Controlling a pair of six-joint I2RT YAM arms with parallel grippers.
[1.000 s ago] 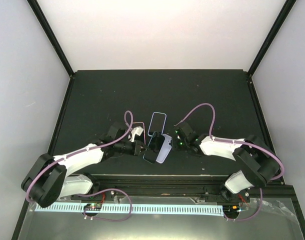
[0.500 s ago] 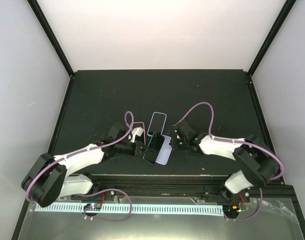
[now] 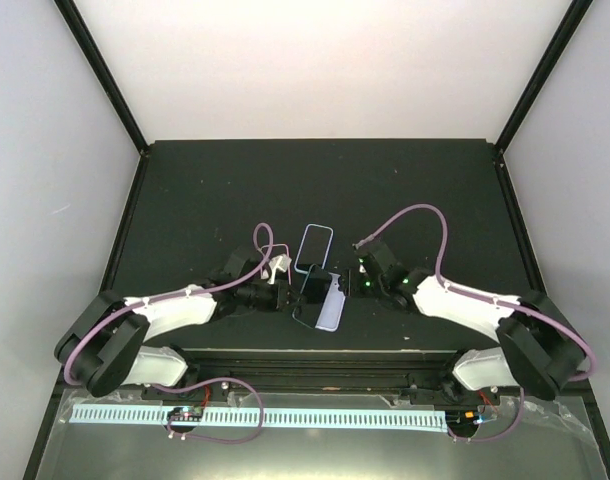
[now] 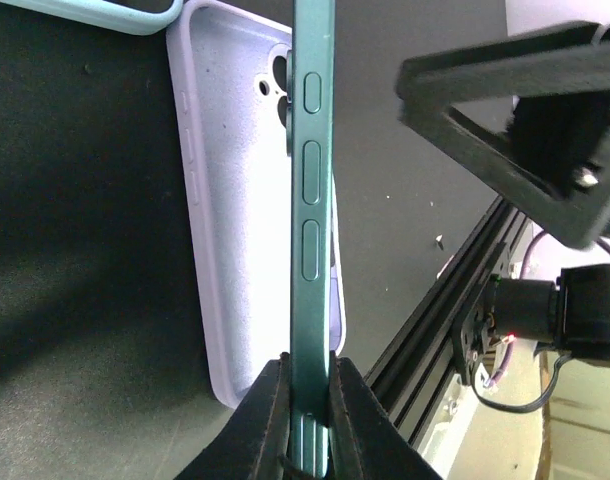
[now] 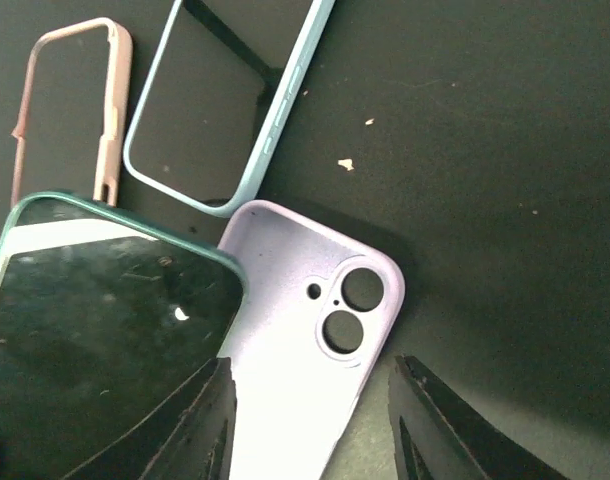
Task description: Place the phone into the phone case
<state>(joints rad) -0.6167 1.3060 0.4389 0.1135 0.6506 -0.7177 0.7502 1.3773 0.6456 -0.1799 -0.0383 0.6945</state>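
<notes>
The teal phone (image 4: 312,200) is standing steeply on its edge in my left gripper. I should open the fingers and put the phone down flat into the lavender phone case (image 4: 250,250).
My left gripper (image 4: 310,415) is shut on the lower end of the teal phone (image 4: 312,190), which is held tilted above the table. In the top view the phone (image 3: 311,288) shows as a dark shape just right of the left gripper (image 3: 289,295). The lavender phone case (image 5: 307,335) lies flat with its pale inside up and its camera cut-out at the far end, right beside the phone (image 5: 105,340). My right gripper (image 5: 315,430) is open, its fingers standing on either side of the case's far half. The phone case (image 3: 332,304) sits between both grippers.
A light blue-rimmed case (image 5: 270,115) lies just beyond the lavender one, and a pink-rimmed case (image 5: 112,100) is to its left. The black frame rail (image 4: 455,300) runs along the near table edge. The right gripper (image 3: 355,285) is close to the phone's far side.
The right gripper has opened and let go of the lavender case, which now lies flat. The left gripper still holds the phone, partly over the case.
</notes>
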